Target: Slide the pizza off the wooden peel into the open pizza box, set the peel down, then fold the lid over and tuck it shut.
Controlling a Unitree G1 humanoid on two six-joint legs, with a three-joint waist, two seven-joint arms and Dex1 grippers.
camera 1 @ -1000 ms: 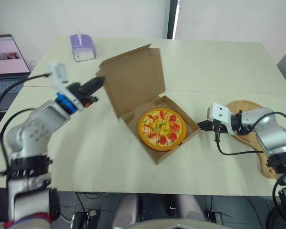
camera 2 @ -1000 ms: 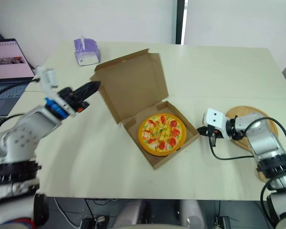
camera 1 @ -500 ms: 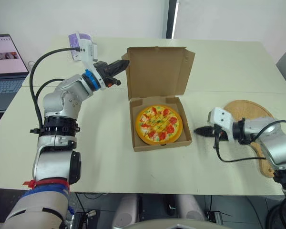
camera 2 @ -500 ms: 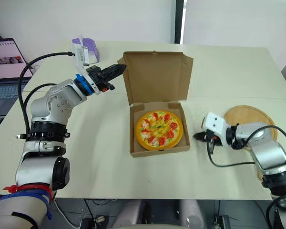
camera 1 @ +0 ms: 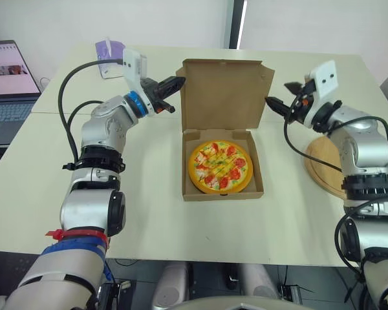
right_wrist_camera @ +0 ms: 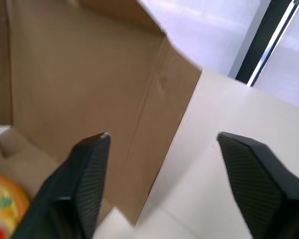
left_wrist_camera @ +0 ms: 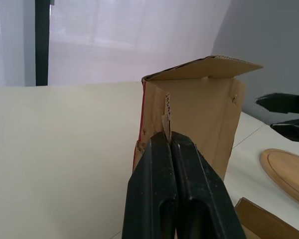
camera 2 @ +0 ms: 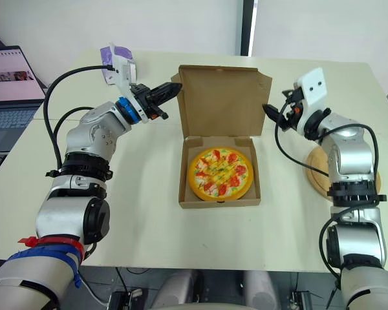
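The base (camera 1: pixel 223 195) of the pizza box is joined to the lid at the box's back crease (camera 1: pixel 218 130), so I expect the lid to turn about that crease and the base to stay flat on the table, nearly in place, when the robot folds the lid.
The pizza (camera 1: pixel 220 166) lies in the base of the cardboard box (camera 1: pixel 188 161). The box's lid (camera 1: pixel 226 93) stands upright behind it. My left gripper (camera 1: pixel 176 83) is shut, its tips (left_wrist_camera: pixel 167 137) pinching the lid's left edge (left_wrist_camera: pixel 165 107). To the right of the lid's right edge, my right gripper (camera 1: pixel 281 97) hovers open with nothing held. In the right wrist view the right gripper (right_wrist_camera: pixel 163 137) faces the lid's inner side (right_wrist_camera: pixel 84 79). The round wooden peel (camera 1: pixel 324 163) lies flat on the table right of the box.
A purple tissue box (camera 1: pixel 107 50) stands at the table's far left corner. An open laptop (camera 1: pixel 6 77) sits on a separate surface further left. Bare tabletop (camera 1: pixel 149 219) stretches in front of the box.
The box has turned square to me with its lid upright. My right gripper rose from the table beside the box to the lid's right edge and opened. The left gripper followed the lid's left edge.
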